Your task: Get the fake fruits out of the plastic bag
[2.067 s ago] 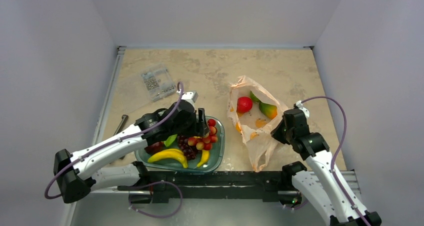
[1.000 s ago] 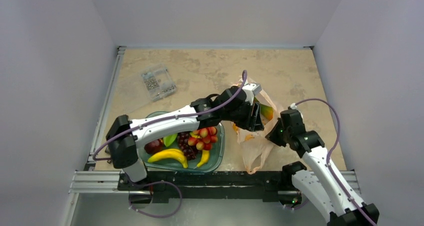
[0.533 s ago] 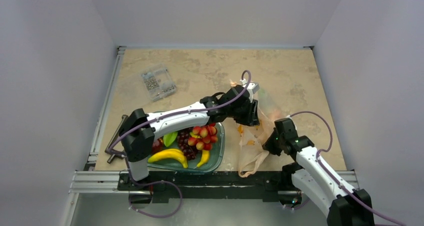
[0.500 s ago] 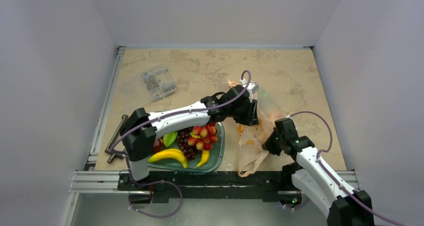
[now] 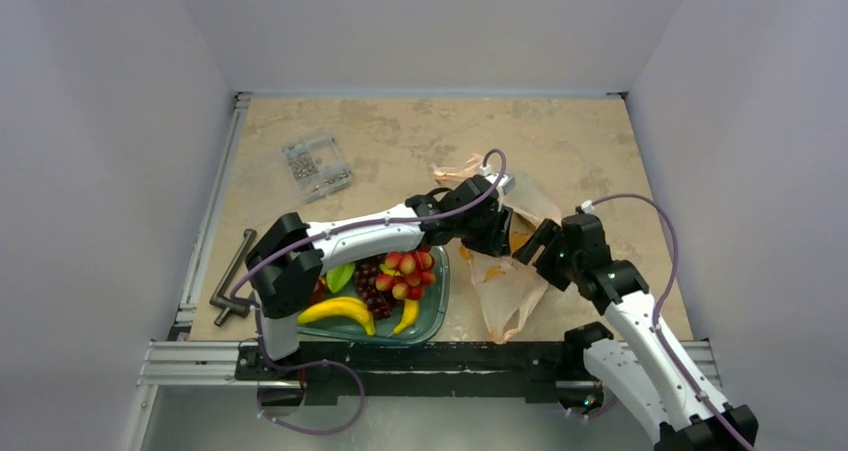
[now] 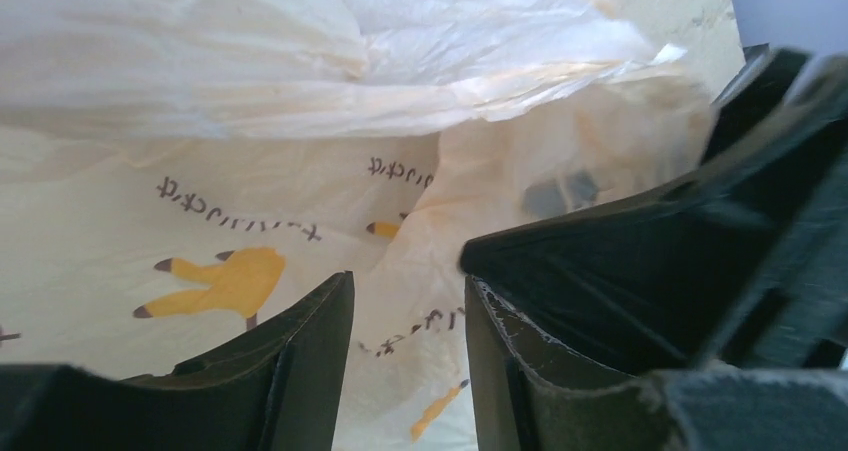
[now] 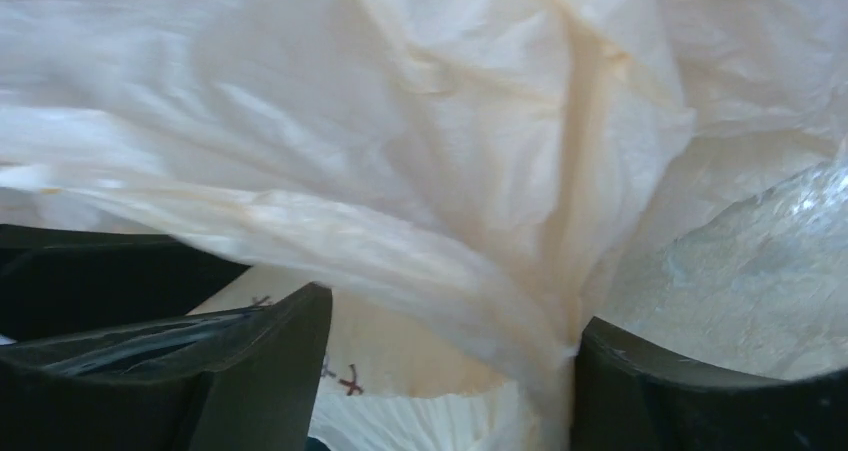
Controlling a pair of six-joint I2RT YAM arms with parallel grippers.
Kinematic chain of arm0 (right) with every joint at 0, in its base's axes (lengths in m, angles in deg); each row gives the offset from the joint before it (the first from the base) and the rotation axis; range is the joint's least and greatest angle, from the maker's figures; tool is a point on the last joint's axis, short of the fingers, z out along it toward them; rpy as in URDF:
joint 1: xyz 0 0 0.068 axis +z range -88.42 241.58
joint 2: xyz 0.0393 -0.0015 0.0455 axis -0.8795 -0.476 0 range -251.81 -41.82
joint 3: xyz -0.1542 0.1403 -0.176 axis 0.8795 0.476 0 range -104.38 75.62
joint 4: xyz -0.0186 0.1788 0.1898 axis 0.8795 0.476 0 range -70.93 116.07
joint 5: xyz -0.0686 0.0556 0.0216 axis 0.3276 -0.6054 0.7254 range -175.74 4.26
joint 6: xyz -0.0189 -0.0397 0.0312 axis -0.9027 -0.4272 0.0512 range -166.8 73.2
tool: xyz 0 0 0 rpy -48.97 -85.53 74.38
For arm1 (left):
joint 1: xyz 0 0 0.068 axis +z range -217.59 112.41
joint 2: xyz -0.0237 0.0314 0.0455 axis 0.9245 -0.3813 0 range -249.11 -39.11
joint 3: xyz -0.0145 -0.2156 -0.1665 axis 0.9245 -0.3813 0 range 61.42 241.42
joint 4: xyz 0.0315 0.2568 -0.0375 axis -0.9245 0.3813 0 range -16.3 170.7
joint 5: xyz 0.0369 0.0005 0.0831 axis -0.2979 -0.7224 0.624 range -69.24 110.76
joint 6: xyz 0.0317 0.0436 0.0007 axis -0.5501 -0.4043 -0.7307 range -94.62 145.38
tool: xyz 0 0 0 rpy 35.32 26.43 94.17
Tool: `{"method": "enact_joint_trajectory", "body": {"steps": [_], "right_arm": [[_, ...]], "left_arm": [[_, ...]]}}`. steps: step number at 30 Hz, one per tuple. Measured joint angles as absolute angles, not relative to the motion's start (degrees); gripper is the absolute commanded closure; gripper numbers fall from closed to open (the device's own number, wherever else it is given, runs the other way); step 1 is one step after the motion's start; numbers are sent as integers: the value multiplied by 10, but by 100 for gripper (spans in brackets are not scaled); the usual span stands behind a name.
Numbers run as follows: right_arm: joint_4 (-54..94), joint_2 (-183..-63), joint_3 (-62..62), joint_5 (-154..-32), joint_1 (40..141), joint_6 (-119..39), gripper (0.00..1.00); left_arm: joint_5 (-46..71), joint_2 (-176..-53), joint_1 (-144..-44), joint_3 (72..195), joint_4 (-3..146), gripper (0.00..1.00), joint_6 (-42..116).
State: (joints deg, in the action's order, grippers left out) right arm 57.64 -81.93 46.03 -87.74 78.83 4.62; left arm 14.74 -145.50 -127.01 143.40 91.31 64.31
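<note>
My right gripper should back up, pinch the bag's rim (image 7: 430, 271) and keep the bag's opening open, because the plastic bag's upper film (image 6: 330, 81) hangs down over my left gripper's way in.
The peach-pink plastic bag (image 5: 506, 289) lies crumpled right of the teal tray (image 5: 437, 309). My left gripper (image 5: 497, 234) is pushed into the bag's mouth. In the left wrist view it (image 6: 408, 363) stands open, with printed bag film (image 6: 200, 171) in the gap and no fruit showing. My right gripper (image 5: 527, 243) faces it at the bag's right side. It is open (image 7: 450, 371), and a fold of film (image 7: 400, 121) brushes its right finger (image 7: 700, 391). Any fake fruits in the bag are hidden. A red-and-yellow berry bunch (image 5: 405, 269) lies in the tray.
The tray also holds two yellow bananas (image 5: 335, 311), a dark grape bunch (image 5: 372, 291) and a green piece (image 5: 340, 277). A clear box of small parts (image 5: 315, 164) sits at the back left. A metal key (image 5: 232, 273) lies by the left rail.
My right gripper has opened and let go of the bag, drawing back up to the right. The bag has slumped, its top flap now leaning left. My left gripper has moved from above the tray into the bag's mouth.
</note>
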Motion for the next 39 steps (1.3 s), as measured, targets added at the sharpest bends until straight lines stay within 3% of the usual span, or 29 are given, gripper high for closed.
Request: {"method": "enact_joint_trajectory", "body": {"steps": [3,13,21,28,32,36,39], "right_arm": [[590,-832,412,-849,788,31,13],[655,-916,287,-786,788,-46,1],[728,-974,142,-723,788,-107,1],[780,-1006,135,-670,788,-121,1],[791,-1007,150,-659,788,-121,1],[799,-1016,128,-656,788,-131,1],[786,-1017,120,-673,788,-145,1]], "left_arm": [[150,-1450,-1269,1434,918,53,635],[138,-1388,-1261,1433,921,46,633],[109,-1368,-1258,1433,917,40,633],[88,-1368,-1257,1433,913,33,637],[87,-1369,-1257,1436,914,12,637],[91,-1369,-1257,1437,914,12,637],[96,-1371,-1257,1442,920,22,637]]}}
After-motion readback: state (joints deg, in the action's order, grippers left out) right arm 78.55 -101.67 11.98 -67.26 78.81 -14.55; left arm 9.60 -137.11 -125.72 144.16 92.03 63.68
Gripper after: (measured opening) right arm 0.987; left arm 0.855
